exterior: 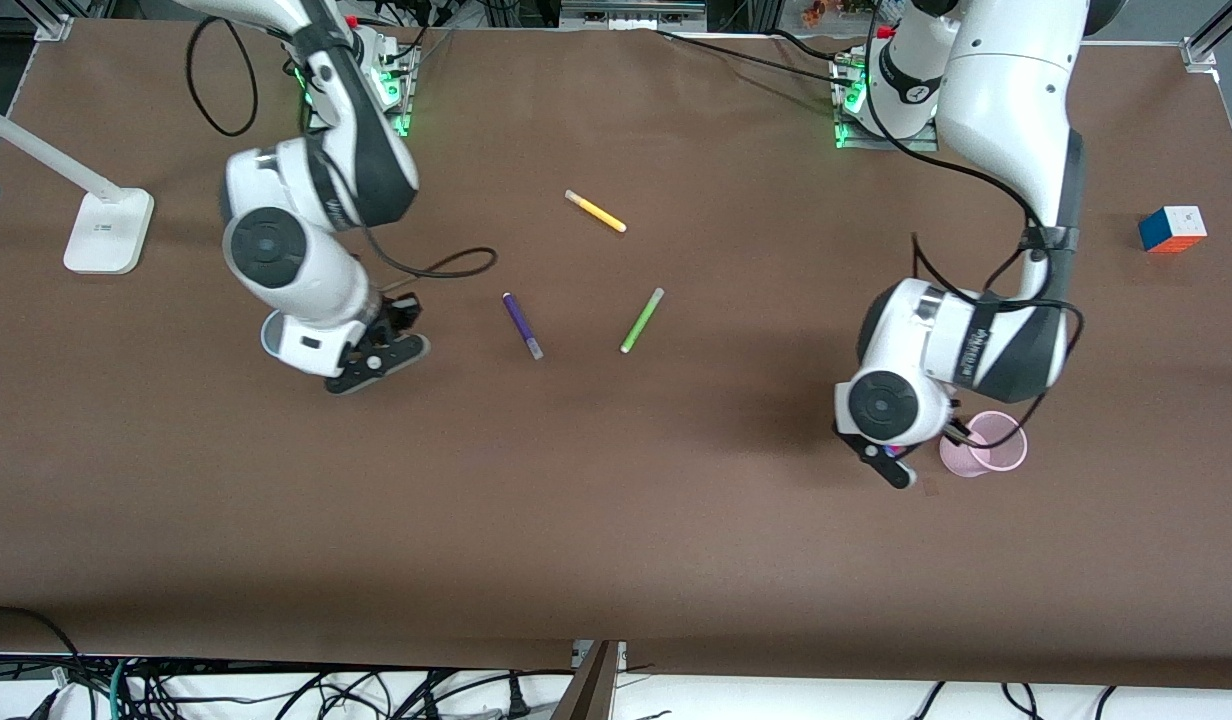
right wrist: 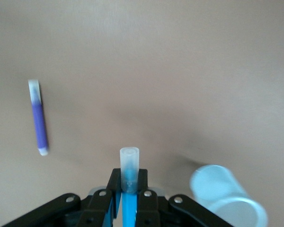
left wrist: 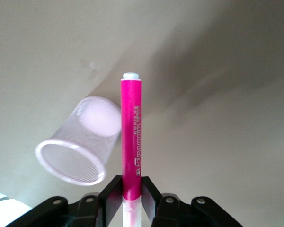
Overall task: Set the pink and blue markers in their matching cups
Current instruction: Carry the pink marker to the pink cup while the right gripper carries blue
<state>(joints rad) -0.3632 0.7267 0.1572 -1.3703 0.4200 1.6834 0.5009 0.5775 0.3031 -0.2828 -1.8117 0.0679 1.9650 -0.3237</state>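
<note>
The pink marker slants past the side of the pink cup (left wrist: pixel 104 138). My left gripper should swing round and line the marker up over the cup's opening (exterior: pixel 994 434).
My left gripper (left wrist: pixel 131 189) is shut on the pink marker (left wrist: pixel 131 132), gripping it where the magenta body meets the paler cap. It hangs just beside the pale pink cup (left wrist: pixel 80 142). In the front view this gripper (exterior: pixel 888 462) is next to the pink cup (exterior: pixel 988 444), and the marker is mostly hidden by the hand. My right gripper (right wrist: pixel 130 187) is shut on the blue marker (right wrist: pixel 129 165), with its pale cap sticking out past the fingers. The pale blue cup (right wrist: pixel 227 198) is close beside it. In the front view only a sliver of the blue cup (exterior: pixel 268 336) shows under the right gripper (exterior: pixel 378 350).
A purple marker (exterior: pixel 522 325), also seen in the right wrist view (right wrist: pixel 39 120), a lime-green marker (exterior: pixel 642 320) and a yellow marker (exterior: pixel 595 211) lie mid-table. A colour cube (exterior: pixel 1172 229) sits toward the left arm's end. A white lamp base (exterior: pixel 108 230) sits toward the right arm's end.
</note>
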